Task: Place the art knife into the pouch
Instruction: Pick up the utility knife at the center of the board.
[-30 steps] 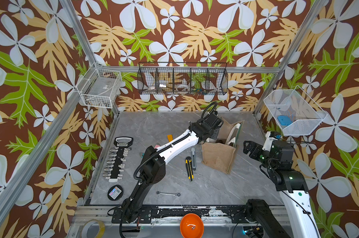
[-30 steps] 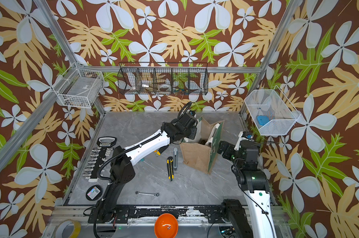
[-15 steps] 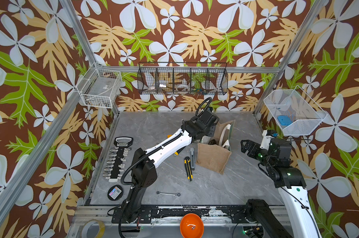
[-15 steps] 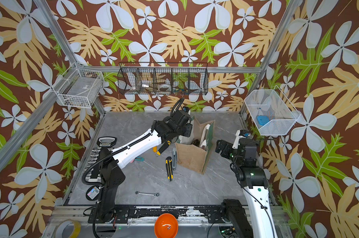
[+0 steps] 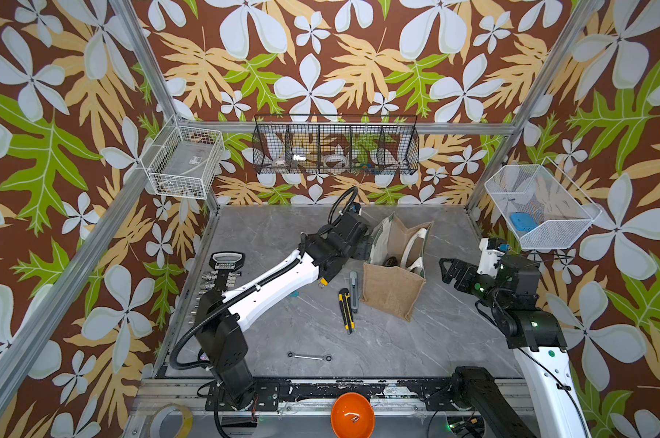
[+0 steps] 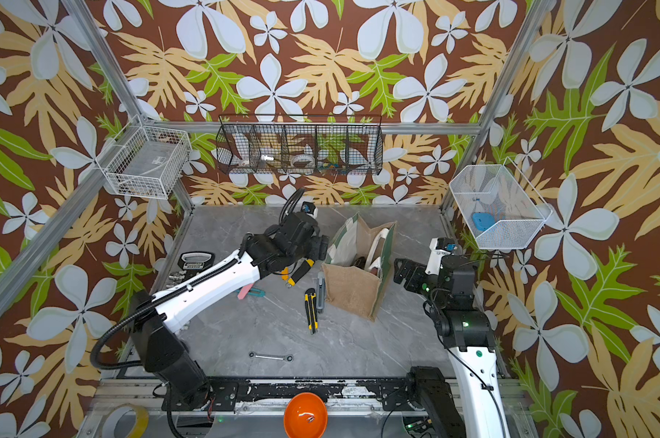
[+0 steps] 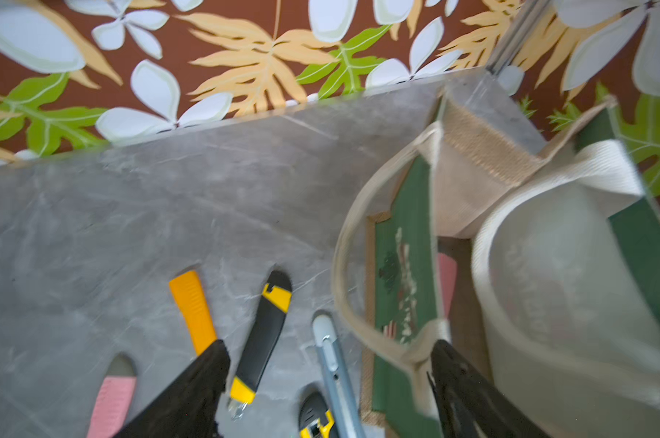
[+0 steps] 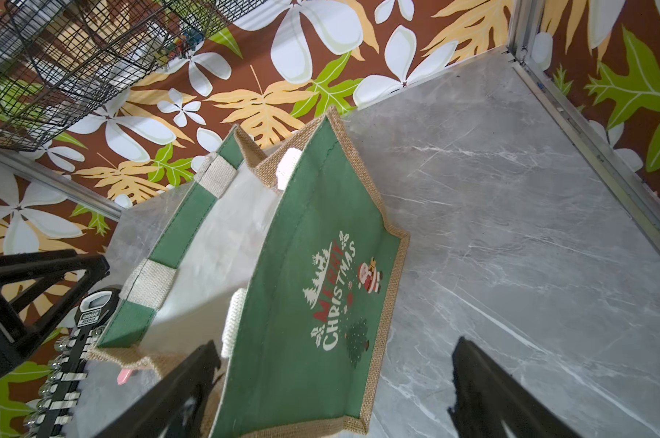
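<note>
My left gripper should keep moving toward the pink handle until its fingers are on both sides of it, as the pink-handled tool's grey end lies clear of the orange tool.
The pouch stands upright with its mouth open at mid table, its green Christmas panel facing my right arm. Something dark lies inside it. A slim grey art knife lies flat against the pouch's left side, with a black-and-yellow knife beside it and a second one under my left wrist. My left gripper hangs open at the pouch's left rim, and a white handle drapes against one finger. My right gripper is open just right of the pouch, holding nothing.
A small wrench lies near the front and a socket rail at the left edge. A pink-handled tool sits under my left arm. Wire baskets hang on the walls. An orange bowl sits on the front rail.
My left gripper has opened and let go of the pouch's rim. The pouch has gone from tilted to standing upright. The right arm has moved a little to the left.
</note>
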Available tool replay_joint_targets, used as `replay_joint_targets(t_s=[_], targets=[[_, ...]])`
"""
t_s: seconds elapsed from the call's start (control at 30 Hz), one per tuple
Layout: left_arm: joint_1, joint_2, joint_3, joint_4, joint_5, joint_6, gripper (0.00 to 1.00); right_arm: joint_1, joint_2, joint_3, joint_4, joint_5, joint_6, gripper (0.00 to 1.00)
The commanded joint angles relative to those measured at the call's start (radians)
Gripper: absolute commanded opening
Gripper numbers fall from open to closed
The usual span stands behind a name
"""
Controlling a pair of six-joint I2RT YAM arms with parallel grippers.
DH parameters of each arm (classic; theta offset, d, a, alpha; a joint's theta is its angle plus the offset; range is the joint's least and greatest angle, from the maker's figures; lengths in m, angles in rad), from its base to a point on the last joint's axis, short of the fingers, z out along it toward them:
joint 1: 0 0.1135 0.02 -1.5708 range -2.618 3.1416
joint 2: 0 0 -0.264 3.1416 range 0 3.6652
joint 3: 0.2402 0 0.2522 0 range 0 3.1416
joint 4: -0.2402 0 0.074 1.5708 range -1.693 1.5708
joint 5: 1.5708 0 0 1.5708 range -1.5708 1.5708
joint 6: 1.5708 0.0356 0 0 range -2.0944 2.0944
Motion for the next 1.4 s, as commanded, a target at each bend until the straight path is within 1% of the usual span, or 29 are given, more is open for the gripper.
replay_joint_targets(t_s=[0.0, 0.13, 0.23, 0.27, 0.33, 0.37, 0.4, 0.53, 0.63, 0.67, 0.77, 0.87, 0.93, 1.1, 1.37], targets=[[0.048, -0.098, -0.147, 0.064, -0.026, -0.053, 0.85, 0.002, -0.008, -0.015, 0.029, -0.055, -0.017, 0.95], [0.122, -0.193, -0.329, 0.074, -0.020, -0.097, 0.86, 0.004, -0.026, -0.026, 0.037, -0.099, -0.020, 0.94], [0.179, -0.212, -0.410, 0.068, -0.020, -0.111, 0.86, 0.005, -0.057, -0.044, 0.047, -0.129, -0.023, 0.94], [0.190, -0.207, -0.420, 0.053, -0.035, -0.115, 0.85, 0.004, -0.069, -0.053, 0.054, -0.147, -0.021, 0.94], [0.198, -0.181, -0.432, 0.021, -0.149, -0.117, 0.85, 0.005, -0.094, -0.075, 0.061, -0.181, -0.014, 0.94], [0.203, -0.165, -0.435, 0.009, -0.190, -0.113, 0.85, 0.005, -0.105, -0.082, 0.060, -0.192, -0.015, 0.94], [0.218, -0.140, -0.433, -0.001, -0.198, -0.106, 0.84, 0.005, -0.118, -0.091, 0.055, -0.199, -0.018, 0.94], [0.315, -0.060, -0.432, 0.008, -0.098, -0.074, 0.78, 0.006, -0.158, -0.116, 0.018, -0.209, -0.042, 0.94], [0.352, -0.030, -0.432, 0.055, -0.057, -0.039, 0.76, 0.004, -0.188, -0.138, 0.002, -0.237, -0.050, 0.94], [0.360, -0.014, -0.422, 0.055, -0.055, -0.043, 0.75, 0.005, -0.199, -0.145, -0.001, -0.263, -0.051, 0.94], [0.384, 0.040, -0.398, 0.084, 0.000, -0.037, 0.73, 0.006, -0.234, -0.172, -0.006, -0.321, -0.057, 0.94], [0.390, 0.108, -0.351, 0.076, 0.019, -0.023, 0.72, 0.004, -0.260, -0.190, -0.015, -0.391, -0.070, 0.94], [0.390, 0.141, -0.333, 0.072, 0.012, -0.019, 0.71, 0.006, -0.269, -0.184, -0.036, -0.411, -0.079, 0.94], [0.401, 0.172, -0.335, 0.087, 0.009, -0.019, 0.69, 0.007, -0.280, -0.178, -0.062, -0.400, -0.083, 0.94], [0.427, 0.211, -0.341, 0.091, 0.009, -0.014, 0.66, 0.007, -0.282, -0.190, -0.049, -0.387, -0.075, 0.94]])
